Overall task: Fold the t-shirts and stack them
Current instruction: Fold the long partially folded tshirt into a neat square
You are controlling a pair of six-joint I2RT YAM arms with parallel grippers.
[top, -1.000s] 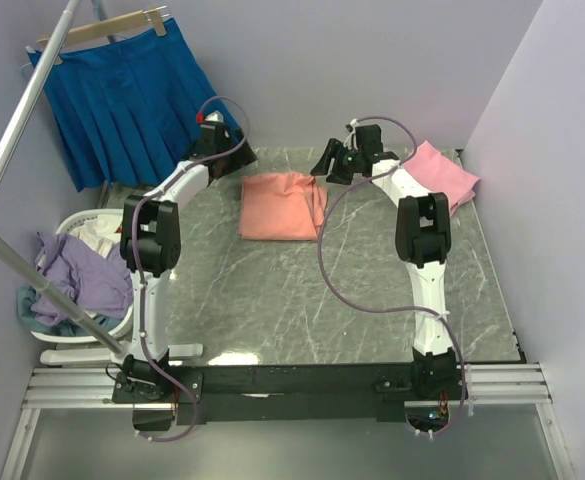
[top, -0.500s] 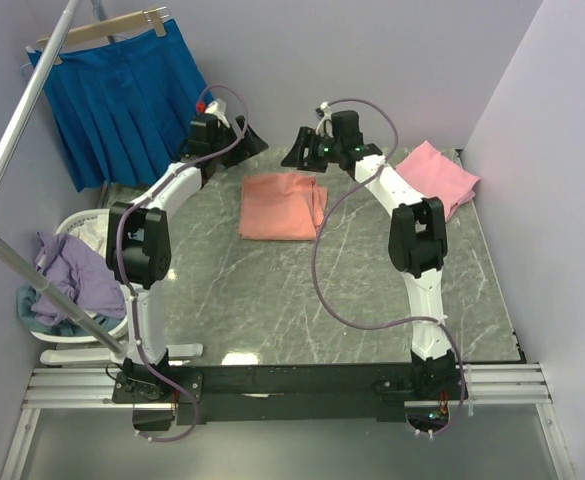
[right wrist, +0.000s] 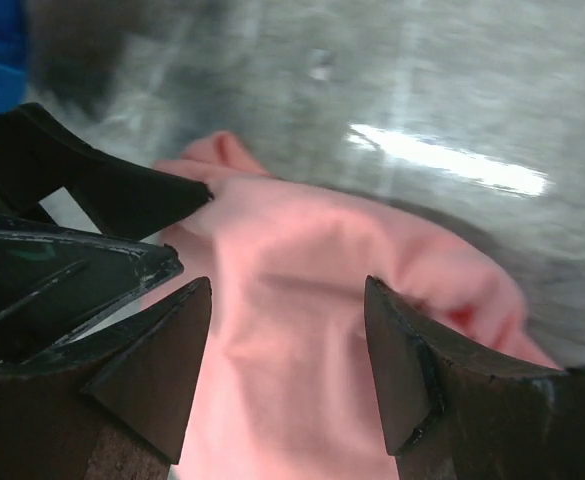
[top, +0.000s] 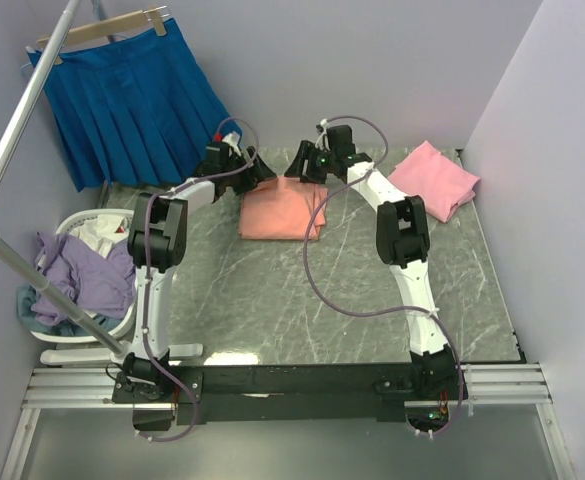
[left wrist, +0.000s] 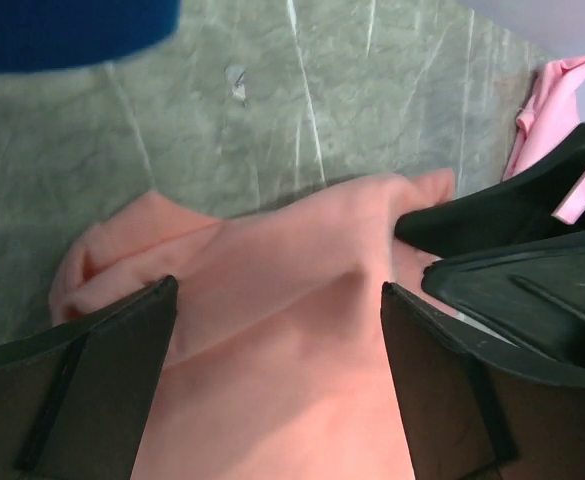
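Note:
The orange shirt needs the robot's grippers to spread to its side edges [top: 322,217] and straighten it before stacking, because the orange shirt's far edge [top: 282,181] bunches up where the grippers sit close together.
The salmon-orange t-shirt [top: 280,208] lies folded at the back middle of the table. It fills the left wrist view [left wrist: 282,330] and the right wrist view [right wrist: 302,350]. The lighter pink t-shirt [top: 435,178] lies folded at the back right, and its edge shows in the left wrist view [left wrist: 547,100]. My left gripper [top: 257,172] is open over the orange shirt's far left corner, jaws wide on either side of the cloth [left wrist: 279,290]. My right gripper [top: 305,165] is open over the far right corner [right wrist: 287,290]. The two grippers face each other closely.
A bright blue pleated skirt [top: 122,95] hangs on a hanger at the back left. A white basket [top: 97,225] with lilac and other clothes stands left of the table. A metal pole [top: 17,130] slants across the left. The walls stand close behind the grippers.
Both grippers have moved inward, the left one also down, to the far edge of the orange shirt, now close together. The shirts have not moved.

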